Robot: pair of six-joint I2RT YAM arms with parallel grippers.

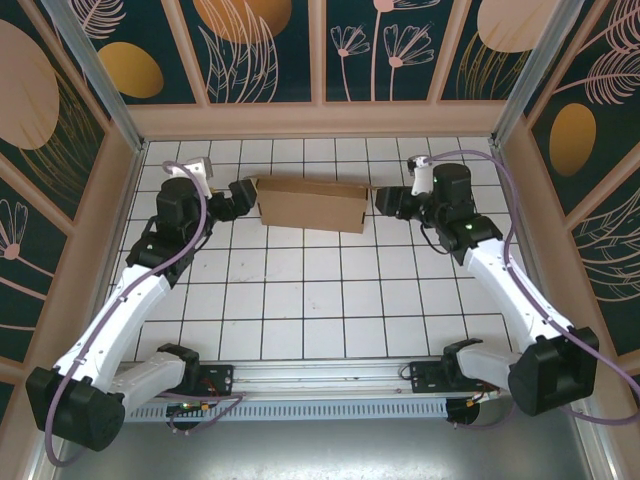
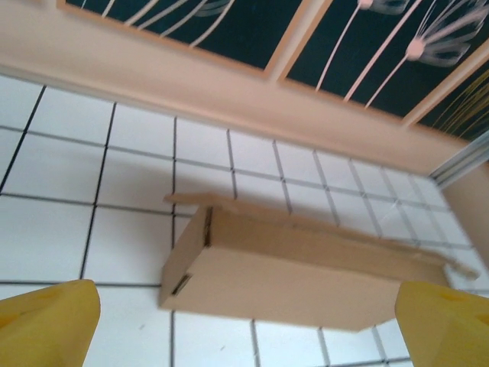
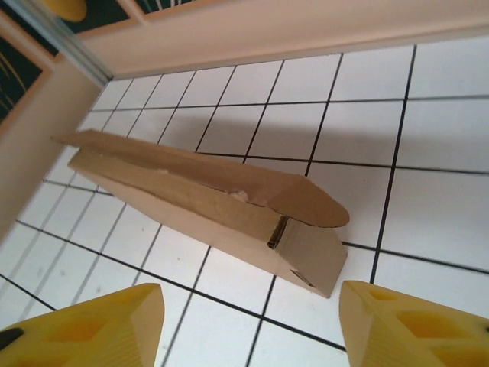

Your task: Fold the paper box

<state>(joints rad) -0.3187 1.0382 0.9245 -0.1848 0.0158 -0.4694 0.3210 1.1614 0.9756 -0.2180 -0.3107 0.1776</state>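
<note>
The lid's rounded flap sticks out past the paper box's end (image 2: 186,258) at an angle to my left gripper's fingers. I should turn that gripper so its fingers go on both sides of the flap (image 2: 186,199) and pinch it.
The paper box (image 1: 312,205) is a shallow brown cardboard box lying on the white tiled floor near the back wall, its lid resting on top with a rounded flap sticking out past the end. My left gripper (image 1: 243,194) hovers just off its left end, open, with nothing between its yellow fingers (image 2: 47,321); the box (image 2: 298,267) lies ahead of them. My right gripper (image 1: 385,201) stands just off the right end, open, with its yellow fingertips (image 3: 99,325) apart and clear of the box (image 3: 214,206).
The wooden back wall (image 1: 320,118) runs close behind the box. Side walls (image 1: 110,200) close in left and right. White tiles (image 1: 310,300) stretch from the box to the arm bases at the near edge.
</note>
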